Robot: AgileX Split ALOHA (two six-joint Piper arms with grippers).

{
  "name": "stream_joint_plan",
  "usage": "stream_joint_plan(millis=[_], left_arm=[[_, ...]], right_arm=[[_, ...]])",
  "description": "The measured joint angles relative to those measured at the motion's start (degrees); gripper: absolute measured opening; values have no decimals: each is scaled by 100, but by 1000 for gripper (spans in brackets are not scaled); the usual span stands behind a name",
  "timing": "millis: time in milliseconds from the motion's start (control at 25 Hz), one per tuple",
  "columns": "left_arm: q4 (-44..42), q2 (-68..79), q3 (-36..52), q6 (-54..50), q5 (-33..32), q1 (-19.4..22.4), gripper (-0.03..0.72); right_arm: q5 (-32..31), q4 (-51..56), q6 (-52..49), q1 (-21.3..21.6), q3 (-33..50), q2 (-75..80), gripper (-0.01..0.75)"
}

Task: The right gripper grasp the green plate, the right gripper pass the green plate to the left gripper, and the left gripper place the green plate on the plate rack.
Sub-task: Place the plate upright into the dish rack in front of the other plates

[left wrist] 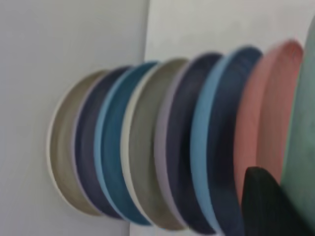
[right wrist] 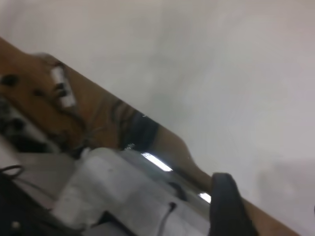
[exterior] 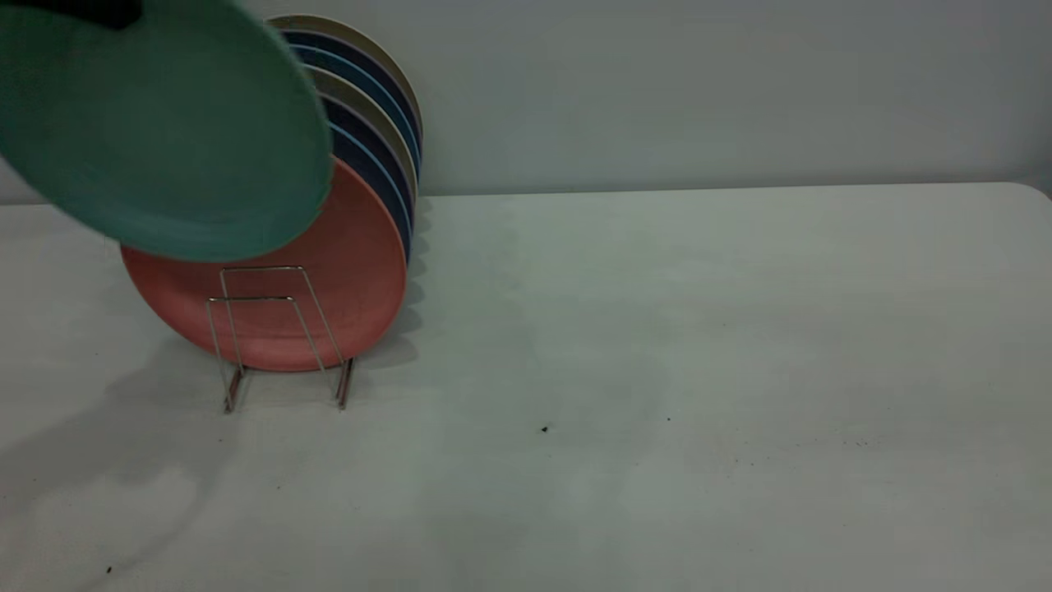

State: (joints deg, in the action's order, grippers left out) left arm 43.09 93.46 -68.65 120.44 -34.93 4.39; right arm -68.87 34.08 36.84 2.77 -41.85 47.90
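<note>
The green plate [exterior: 187, 148] is parallel to the salmon-pink plate and the rack's front slot [exterior: 287, 383] is open, so the robot's left gripper should keep lowering the green plate until it sits in that slot.
The green plate [exterior: 164, 123] hangs tilted in the air at the far left, above and in front of the plate rack [exterior: 271, 329]. My left gripper [exterior: 82, 10] shows only as a dark patch on the plate's upper rim at the top edge. In the left wrist view one black finger [left wrist: 266, 206] lies against the green plate [left wrist: 302, 147], which it grips by the rim. My right gripper [right wrist: 269, 211] is out of the exterior view. Its wrist view shows one black finger [right wrist: 226, 206] over the edge of the table, jaws apart and empty.
A salmon-pink plate [exterior: 345, 271] stands in the rack right behind the two front wire loops. Several dark blue, light blue and beige plates [exterior: 374, 156] stand in a row behind it, up to the back wall. The white table [exterior: 657, 370] stretches to the right.
</note>
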Motion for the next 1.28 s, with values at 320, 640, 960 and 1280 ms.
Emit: stream_joint_plan(millis=[320,640,960,1280], left_arm=[[-72,63,-30,0,145,-57,104],[-96,342,-30,0,221,-239,104],[-309,398,-30,0,316,-286,104],[-346,451,-30,0,327,-307,104]], right_arm=[[145,-1090,-893,0,649,-1821,438],[115,-1629,-1397,0,928,-2761,438],[203,-1714,-1423,0,1357,-3256,438],[231,-1765,-1423,0,1367,-3269,438]])
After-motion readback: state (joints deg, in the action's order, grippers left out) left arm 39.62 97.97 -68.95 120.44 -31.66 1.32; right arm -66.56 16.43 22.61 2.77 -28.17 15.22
